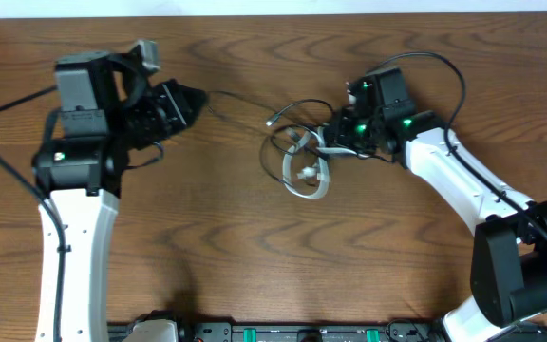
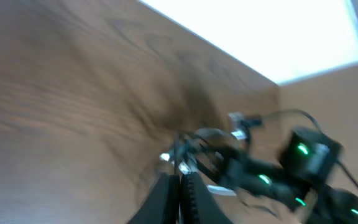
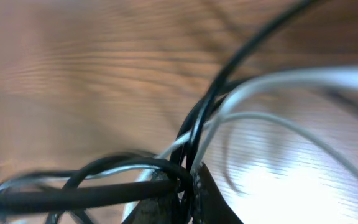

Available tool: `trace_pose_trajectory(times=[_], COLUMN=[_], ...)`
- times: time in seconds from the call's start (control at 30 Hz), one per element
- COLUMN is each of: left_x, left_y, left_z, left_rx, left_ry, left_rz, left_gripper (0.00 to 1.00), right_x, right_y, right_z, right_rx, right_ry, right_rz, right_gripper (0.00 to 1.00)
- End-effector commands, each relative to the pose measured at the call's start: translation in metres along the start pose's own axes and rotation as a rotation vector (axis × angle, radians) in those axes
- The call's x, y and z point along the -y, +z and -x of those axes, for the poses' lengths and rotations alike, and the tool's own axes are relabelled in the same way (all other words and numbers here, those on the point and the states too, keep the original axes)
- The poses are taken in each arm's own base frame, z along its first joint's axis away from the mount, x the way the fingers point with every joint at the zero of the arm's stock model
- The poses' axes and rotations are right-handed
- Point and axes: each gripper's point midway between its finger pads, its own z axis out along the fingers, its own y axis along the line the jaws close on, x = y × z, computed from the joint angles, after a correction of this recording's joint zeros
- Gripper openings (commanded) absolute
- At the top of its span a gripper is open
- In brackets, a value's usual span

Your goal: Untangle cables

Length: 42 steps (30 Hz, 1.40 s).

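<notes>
The black cord is taut [image 1: 242,97] and still looped in the tangle, so the robot's left gripper should come back, open and take a piece of black cord beside the loops before it pulls more.
The cables lie tangled mid-table: thin black cords [image 1: 297,142] looped with a shorter white one [image 1: 309,185]. One black cord [image 1: 240,103] runs taut from the tangle to my left gripper [image 1: 196,98], whose fingers are shut on it; the left wrist view shows the closed fingers [image 2: 182,179] pointing at the blurred tangle [image 2: 197,140]. My right gripper [image 1: 333,136] is at the tangle's right edge. In the right wrist view its fingers [image 3: 188,182] are shut on black cords [image 3: 229,68], with white strands [image 3: 291,78] crossing just behind.
The wooden table [image 1: 254,256] carries both arms. The right arm [image 1: 463,180] reaches in from the lower right, with its own thick black cable arching above it [image 1: 449,71]. The left arm [image 1: 79,218] stands at the left. The right arm's body shows in the left wrist view [image 2: 291,168].
</notes>
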Motion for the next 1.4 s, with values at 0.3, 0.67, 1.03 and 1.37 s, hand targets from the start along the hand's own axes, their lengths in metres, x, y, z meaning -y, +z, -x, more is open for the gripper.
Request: trace_pose_trajectory(times=[0.3, 0.67, 1.03, 1.37], left_x=[-0.038, -0.012, -0.009, -0.025], left_y=[-0.029, 0.044, 0.106, 0.171], left_z=[0.03, -0.074, -0.143, -0.171], left_rx=[0.137, -0.296, -0.54, -0.589], left_ry=[0.098, 0.206, 0.114, -0.115], left_rz=[0.202, 0.157, 0.196, 0.263], left_gripper=[0.07, 0.11, 0.47, 0.55], right_x=[0.075, 0.067, 0.069, 0.071], right_y=[-0.011, -0.009, -0.009, -0.01], right_z=[0.008, 0.002, 0.0, -0.001], right_rx=[0.001, -0.03, -0.038, -0.04], right_ry=[0.027, 0.006, 0.013, 0.014], right_rz=[-0.202, -0.164, -0.17, -0.182], right_gripper=[0.01, 0.01, 0.01, 0.01])
